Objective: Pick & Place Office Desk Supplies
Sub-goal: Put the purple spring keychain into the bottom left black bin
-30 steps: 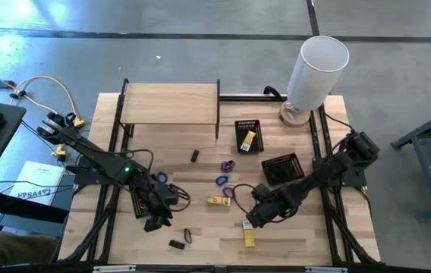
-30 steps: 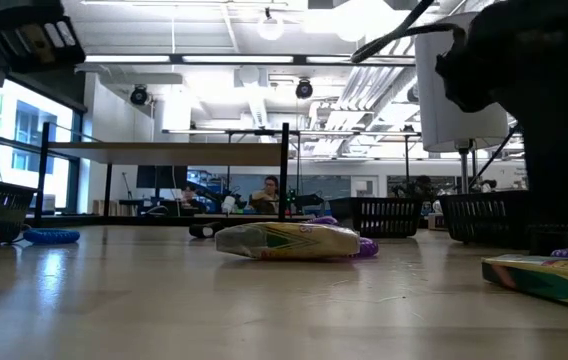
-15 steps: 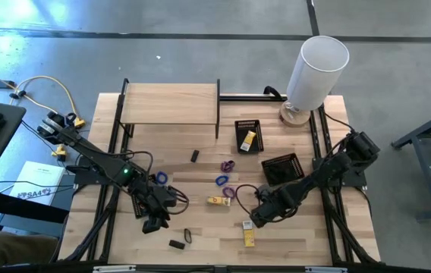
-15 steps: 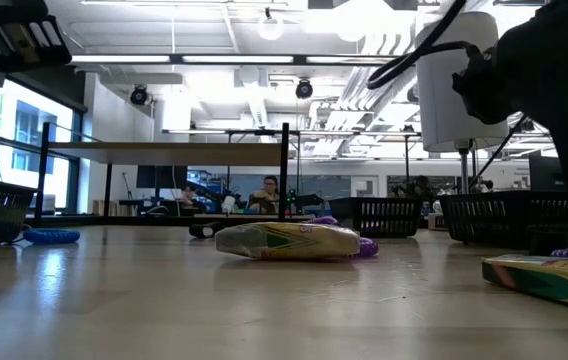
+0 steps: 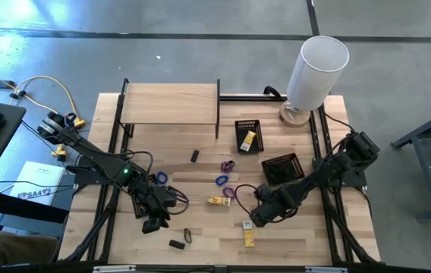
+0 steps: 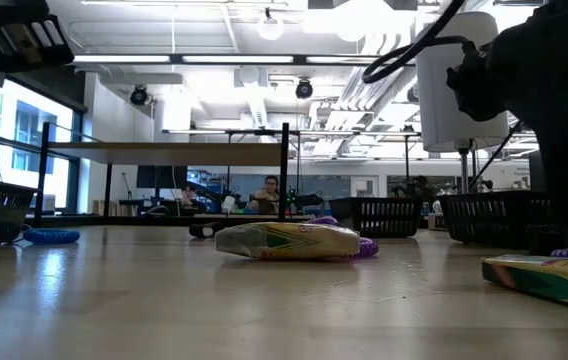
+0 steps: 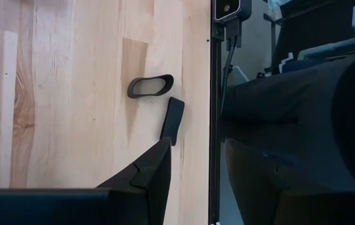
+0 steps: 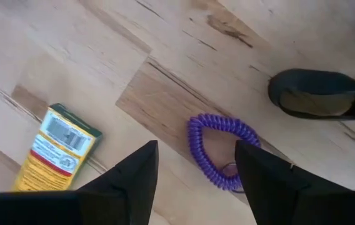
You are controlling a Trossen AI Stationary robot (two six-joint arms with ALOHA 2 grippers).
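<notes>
The purple loop is a long way from the black tray (image 5: 136,207) beside my left gripper, so next my right gripper grips one side of the loop (image 8: 197,142) and passes it over.
My right gripper (image 5: 255,218) stands open, pointing down over a purple coiled loop (image 8: 221,150) that lies flat on the table between its fingers. A yellow packet (image 8: 55,147) lies flat beside the loop. Another yellow packet (image 5: 217,201) lies mid-table, with purple and blue loops (image 5: 223,180) just beyond it. My left gripper (image 5: 153,222) hangs open at the near left, nothing between its fingers. Ahead of it lie a black loop (image 7: 150,86) and a small black block (image 7: 174,119). My right gripper has one finger (image 8: 259,175) overlapping the purple loop's edge (image 8: 230,169) in the wrist view. I cannot tell whether that finger touches the loop. The loop lies flat on the table.
Two black mesh trays (image 5: 248,135) (image 5: 282,168) stand at the right rear, one holding a yellow packet. A tall white cylinder (image 5: 318,72) stands at the far right corner and a wooden shelf (image 5: 170,102) at the back left. A dark oval thing (image 8: 321,94) lies past the purple loop.
In the low view my right arm has drawn slightly aside, baring more of the white cylinder behind it. The packets and loops lie where they were.
</notes>
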